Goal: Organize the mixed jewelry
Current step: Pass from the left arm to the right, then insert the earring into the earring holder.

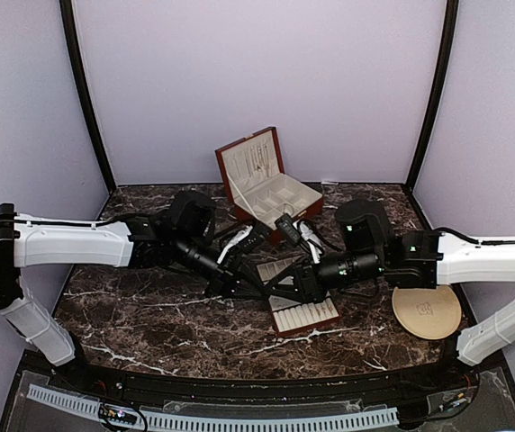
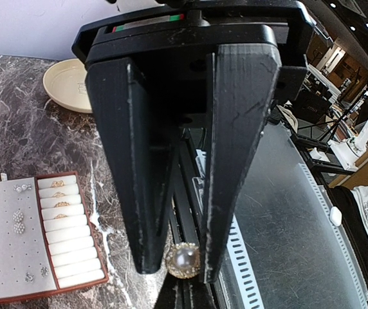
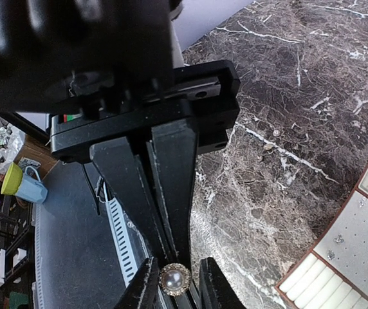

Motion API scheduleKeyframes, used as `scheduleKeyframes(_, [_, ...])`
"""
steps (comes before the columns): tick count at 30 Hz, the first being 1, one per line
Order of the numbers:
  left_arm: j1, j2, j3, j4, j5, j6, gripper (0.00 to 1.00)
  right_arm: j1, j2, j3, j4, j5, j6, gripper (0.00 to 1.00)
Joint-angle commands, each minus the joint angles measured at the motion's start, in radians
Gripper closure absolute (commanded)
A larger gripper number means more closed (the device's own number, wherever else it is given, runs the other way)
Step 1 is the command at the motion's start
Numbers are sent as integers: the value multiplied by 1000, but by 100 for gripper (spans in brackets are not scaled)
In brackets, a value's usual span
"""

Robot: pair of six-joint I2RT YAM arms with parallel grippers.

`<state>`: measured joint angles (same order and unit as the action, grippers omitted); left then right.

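Observation:
The pearl stud (image 3: 175, 279) is covered from below by my left gripper, so next my right gripper closes on its rim (image 2: 170, 261) before my left gripper opens and moves away.
A round pearl stud with a gold rim (image 2: 183, 260), one piece of the mixed jewelry, sits at the tips of my left gripper (image 2: 184, 286), which is shut on it from below. My right gripper (image 3: 179, 267) faces the left one, a finger on each side of the pearl (image 3: 175, 279). One finger touches its rim and the other stands a sliver off. The two grippers meet mid-table, the left gripper (image 1: 271, 290) against the right gripper (image 1: 289, 290), just above the tray. More jewelry lies in that tray: gold rings (image 2: 58, 193) in white rolls and small earrings (image 2: 18, 219) on a grey pad.
The red-brown tray (image 1: 304, 317) lies under the grippers. An open wooden box (image 1: 266, 184) with cream lining stands at the back. A beige plate (image 1: 427, 311) sits at the right, by the right arm. The table's front edge and a slotted white strip (image 1: 239, 421) run close below.

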<state>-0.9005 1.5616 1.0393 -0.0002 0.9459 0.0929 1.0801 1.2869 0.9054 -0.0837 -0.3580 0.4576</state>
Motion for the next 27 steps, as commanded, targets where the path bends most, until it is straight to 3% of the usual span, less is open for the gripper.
scheduleKeyframes(1, [-1,-10,-12,-7,23,14,100,12,9,33,20,7,-5,80])
scheduleKeyframes(8, [-1,-7,-12,-8,8,10,99,12,-10,20,21,71,2,89])
scheduleKeyframes(12, [-1,-13,-1,-42,-35,24,64,10,-13,18,-32,189,10,90])
scheduleKeyframes(15, [1,-39,5,-92,-98,77,52,-9,-19,-12,-27,233,17,90])
scheduleKeyframes(21, [34,-100,27,-196,-184,147,48,-66,-17,-97,71,239,36,90])
scheduleKeyframes(27, [128,-193,22,-159,-350,89,48,-109,46,-190,223,245,47,90])
